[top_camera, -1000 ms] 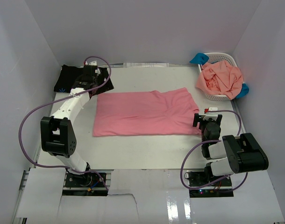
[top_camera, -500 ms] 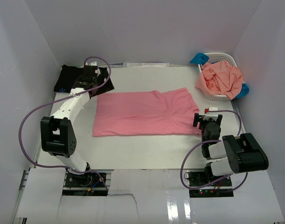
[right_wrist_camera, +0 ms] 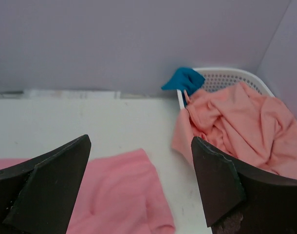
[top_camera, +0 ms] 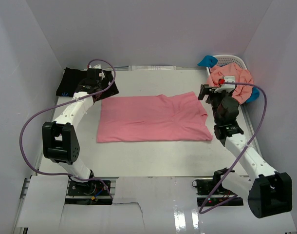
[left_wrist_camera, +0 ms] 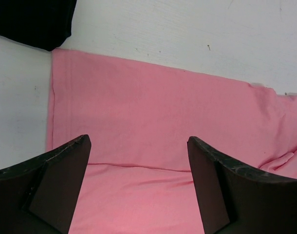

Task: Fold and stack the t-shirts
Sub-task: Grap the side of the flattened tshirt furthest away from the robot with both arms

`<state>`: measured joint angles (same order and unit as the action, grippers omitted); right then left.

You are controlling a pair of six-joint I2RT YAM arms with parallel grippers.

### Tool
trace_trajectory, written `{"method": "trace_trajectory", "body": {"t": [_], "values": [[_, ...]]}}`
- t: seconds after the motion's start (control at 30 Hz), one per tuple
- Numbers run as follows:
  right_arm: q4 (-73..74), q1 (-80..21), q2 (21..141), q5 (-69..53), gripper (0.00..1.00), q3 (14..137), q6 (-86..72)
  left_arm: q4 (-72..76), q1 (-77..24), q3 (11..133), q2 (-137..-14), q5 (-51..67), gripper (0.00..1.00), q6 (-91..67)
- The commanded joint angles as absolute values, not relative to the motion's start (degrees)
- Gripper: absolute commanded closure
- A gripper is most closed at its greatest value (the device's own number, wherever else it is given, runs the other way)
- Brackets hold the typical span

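Note:
The rose-pink t-shirt's far edge kinks (top_camera: 167,96) and runs at a slant toward the basket. My right gripper needs to go down and pinch the t-shirt's far corner (top_camera: 193,93) near the basket before folding.
A rose-pink t-shirt (top_camera: 151,118) lies flat, spread across the middle of the table. A black t-shirt (top_camera: 70,83) lies at the back left. A salmon-orange t-shirt (top_camera: 231,83) is heaped in the white basket (top_camera: 238,60), with bright blue cloth (top_camera: 207,61) beside it. My left gripper (top_camera: 99,84) is open and empty, raised near the pink shirt's far left corner (left_wrist_camera: 139,97). My right gripper (top_camera: 213,91) is open and empty above the pink shirt's far right corner (right_wrist_camera: 129,195), just left of the basket (right_wrist_camera: 226,78) and the salmon shirt (right_wrist_camera: 236,126).
The basket stands in the back right corner against the wall. Grey walls close in the table at the back and both sides. Purple cables loop from both arms. Bare table (top_camera: 153,80) lies behind the pink shirt.
My right arm has stretched out from its folded pose at the near right to the pink shirt's far right corner beside the basket. The left arm and the shirts have not moved.

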<state>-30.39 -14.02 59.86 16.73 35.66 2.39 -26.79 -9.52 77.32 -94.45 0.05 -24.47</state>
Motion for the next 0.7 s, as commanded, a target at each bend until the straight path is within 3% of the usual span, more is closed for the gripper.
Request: {"method": "trace_trajectory", "body": {"t": [0.0, 0.1, 0.13, 0.17, 0.2, 0.3, 0.6, 0.67], "values": [[-18.01, -13.54, 58.10, 13.26, 0.10, 38.76, -6.56, -27.07, -9.49, 78.84, -93.34, -1.58, 0.08, -24.43], [-15.86, -11.43, 61.16, 7.92, 0.10, 43.72, -10.89, -26.98, -9.49, 78.58, -92.99, -2.02, 0.08, -24.34], [-5.55, -11.43, 67.18, 7.04, 0.10, 52.82, -9.85, -26.98, -9.58, 78.57, -93.08, -1.85, 0.08, -24.35], [-5.45, -11.43, 70.98, 6.94, 0.10, 52.91, -9.58, -26.98, -9.49, 78.57, -93.16, -1.85, 0.08, -24.35], [5.69, -11.43, 74.32, 7.20, 0.10, 57.61, -9.67, -26.98, -9.58, 78.66, -93.25, -1.67, 0.08, -24.35], [17.43, -11.43, 84.88, 6.07, 0.09, 70.72, -10.02, -27.07, -9.58, 78.84, -93.60, -1.67, 0.08, -24.26], [33.12, -11.25, 103.08, -2.64, 0.00, 91.83, -11.95, -27.95, -9.49, 79.19, -94.22, -3.78, 0.08, -24.26], [35.32, -11.16, 106.51, -2.55, 0.04, 94.73, -12.13, -28.04, -9.58, 79.28, -94.57, -3.87, 0.08, -24.34]]}}
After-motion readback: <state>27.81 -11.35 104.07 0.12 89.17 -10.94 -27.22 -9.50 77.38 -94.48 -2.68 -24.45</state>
